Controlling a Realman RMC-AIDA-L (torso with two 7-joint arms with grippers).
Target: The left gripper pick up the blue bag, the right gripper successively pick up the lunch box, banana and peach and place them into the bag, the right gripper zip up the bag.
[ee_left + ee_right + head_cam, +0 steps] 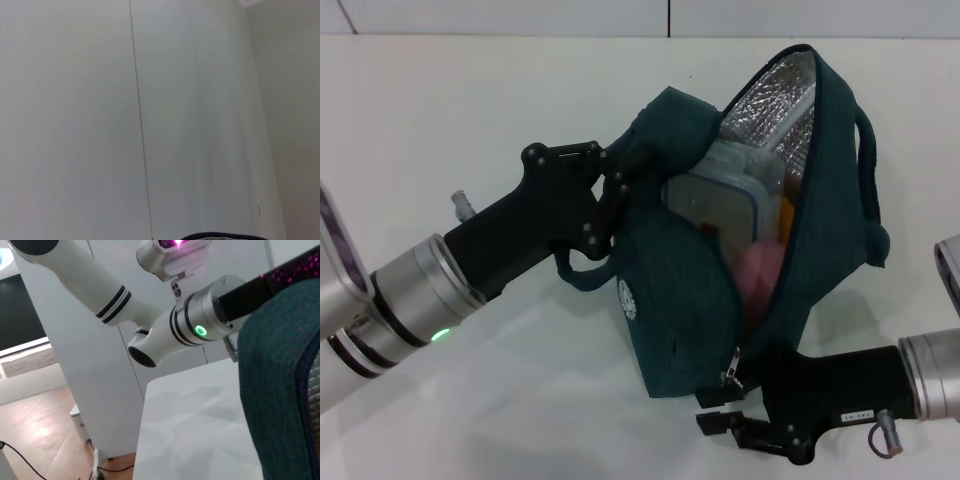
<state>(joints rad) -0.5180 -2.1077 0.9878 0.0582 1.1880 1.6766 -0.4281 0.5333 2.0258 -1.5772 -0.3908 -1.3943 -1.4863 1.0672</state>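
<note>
The robot's left gripper is holding the blue bag's upper edge and pulling the bag's opening wide, so it should move to the bag's lower corner while the right gripper zips.
The blue bag stands tilted on the white table, its mouth open and the silver lining showing. My left gripper is shut on the bag's upper left edge by a handle. Inside lie the lunch box, the pink peach below it, and a yellow sliver of the banana. My right gripper sits at the bag's lower end, just under the zipper pull. The right wrist view shows the bag's fabric close up and the left arm behind it.
A second handle loops off the bag's right side. The table's edge drops to a wooden floor in the right wrist view. The left wrist view shows a pale wall, with the bag's dark edge at the bottom.
</note>
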